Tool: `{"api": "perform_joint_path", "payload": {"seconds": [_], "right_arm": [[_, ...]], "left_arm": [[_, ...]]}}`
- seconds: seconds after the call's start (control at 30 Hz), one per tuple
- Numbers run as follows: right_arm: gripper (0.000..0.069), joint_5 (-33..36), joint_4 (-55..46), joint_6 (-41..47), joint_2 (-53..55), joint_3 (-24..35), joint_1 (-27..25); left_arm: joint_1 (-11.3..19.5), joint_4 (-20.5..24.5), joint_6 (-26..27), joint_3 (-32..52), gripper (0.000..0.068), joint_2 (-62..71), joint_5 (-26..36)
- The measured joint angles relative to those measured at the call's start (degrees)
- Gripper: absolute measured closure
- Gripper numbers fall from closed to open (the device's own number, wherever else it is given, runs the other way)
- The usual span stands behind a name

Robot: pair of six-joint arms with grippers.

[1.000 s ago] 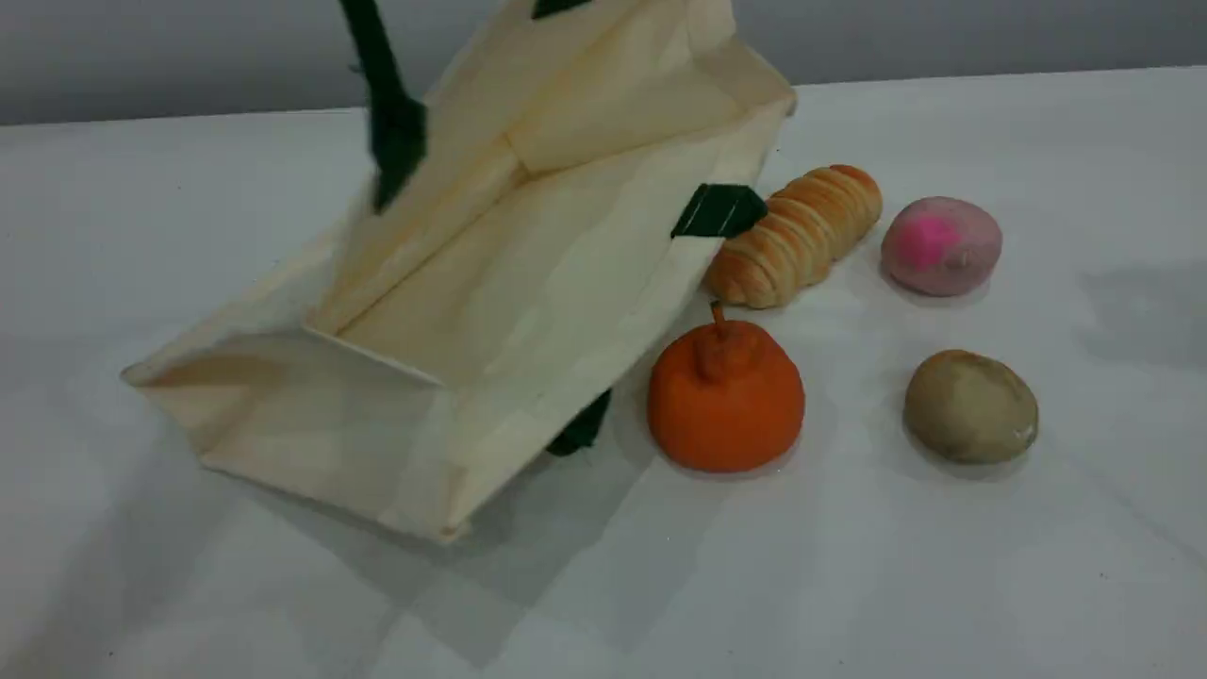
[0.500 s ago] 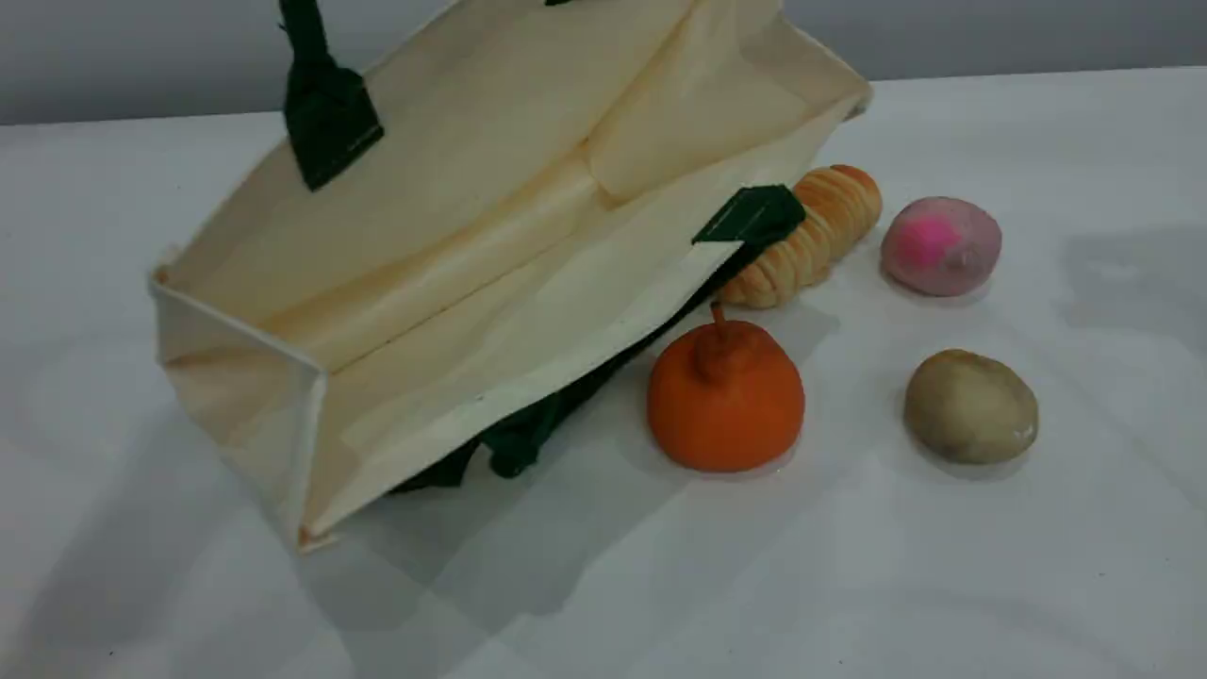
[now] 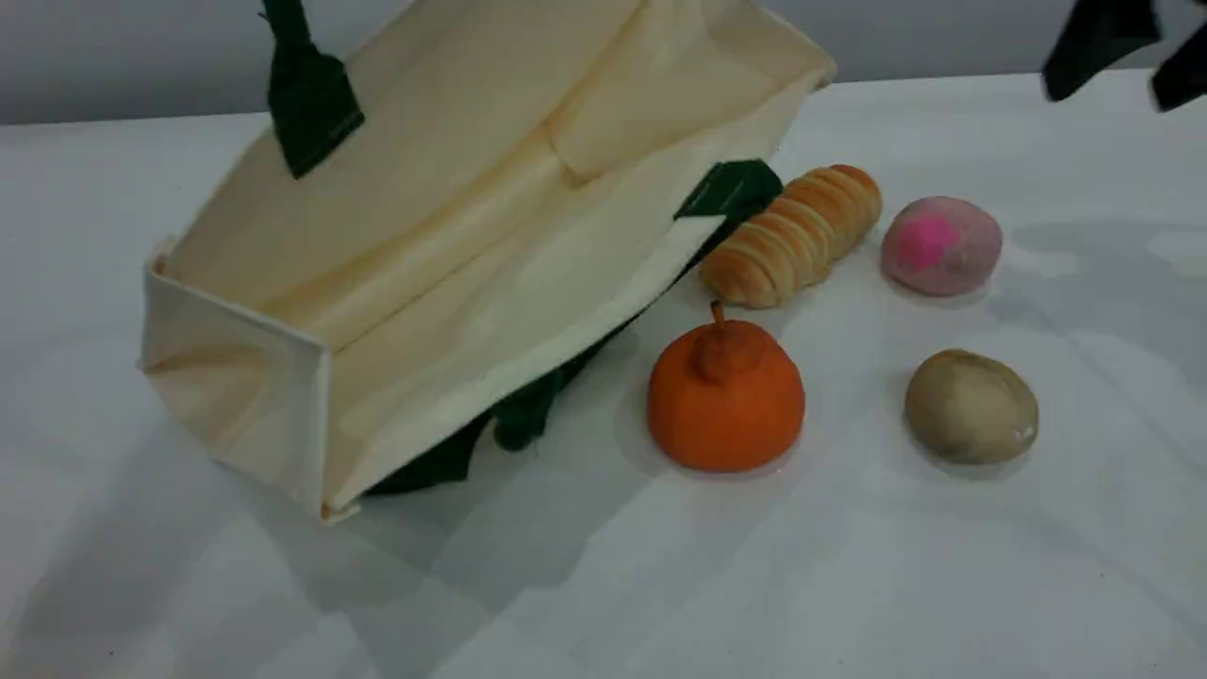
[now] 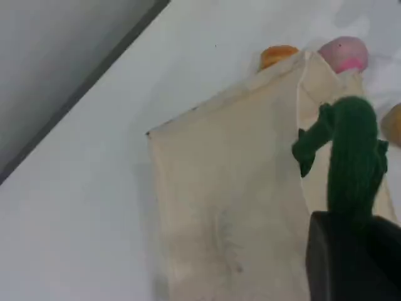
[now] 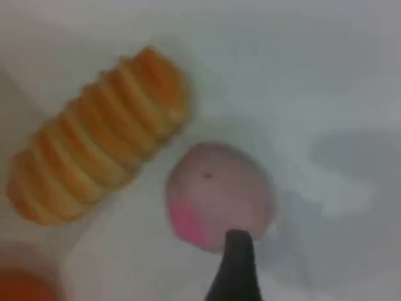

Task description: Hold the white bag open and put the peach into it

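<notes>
The sides of the white bag slope down to a long crease (image 3: 443, 270), so I expect the peach (image 3: 941, 247) to come to rest there and stay in the bag when I lower it in.
The white bag (image 3: 490, 236) leans on the table's left half with its mouth facing the camera, hanging by one dark green rope handle (image 3: 306, 104) that runs up out of the scene view. In the left wrist view my left gripper (image 4: 351, 226) is shut on that handle (image 4: 354, 157), above the bag (image 4: 232, 207). The other handle (image 3: 514, 420) lies under the bag. The peach (image 3: 941, 245) rests at the back right. My right gripper (image 3: 1136, 61) hovers open above and right of it. The right wrist view shows one fingertip (image 5: 237, 266) just over the peach (image 5: 219, 194).
A ridged bread roll (image 3: 792, 247) lies between the bag's edge and the peach. An orange stemmed fruit (image 3: 724, 396) sits in front of it, close to the bag. An olive-brown lump (image 3: 971, 405) is in front of the peach. White table (image 3: 849, 585).
The bag still hangs by its handle, about where it was. The right gripper's fingers have come into the scene view at the top right.
</notes>
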Motion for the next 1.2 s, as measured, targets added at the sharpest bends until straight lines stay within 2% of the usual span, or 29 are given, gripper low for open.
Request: {"api": "perform_joint_path", "payload": {"seconds": [0.3, 0.6, 0.83, 1.2], "right_arm": [[0.0136, -2.13, 0.24, 0.00, 4.65, 0.00, 5.85], [0.0136, -6.59, 1.05, -0.06, 8.13, 0.00, 5.85], [0.0136, -5.39, 3.30, -0.62, 11.19, -2.41, 5.85], [0.0141, -3.97, 7.53, -2.78, 15.37, -2.77, 5.85]], "left_arm": [[0.00, -0.29, 0.00, 0.00, 0.0589, -0.30, 0.00], [0.00, -0.07, -0.06, 0.00, 0.0589, -0.30, 0.00], [0.00, -0.05, -0.06, 0.00, 0.0589, -0.30, 0.00], [0.00, 0.00, 0.00, 0.00, 0.0589, -0.30, 0.00]]}}
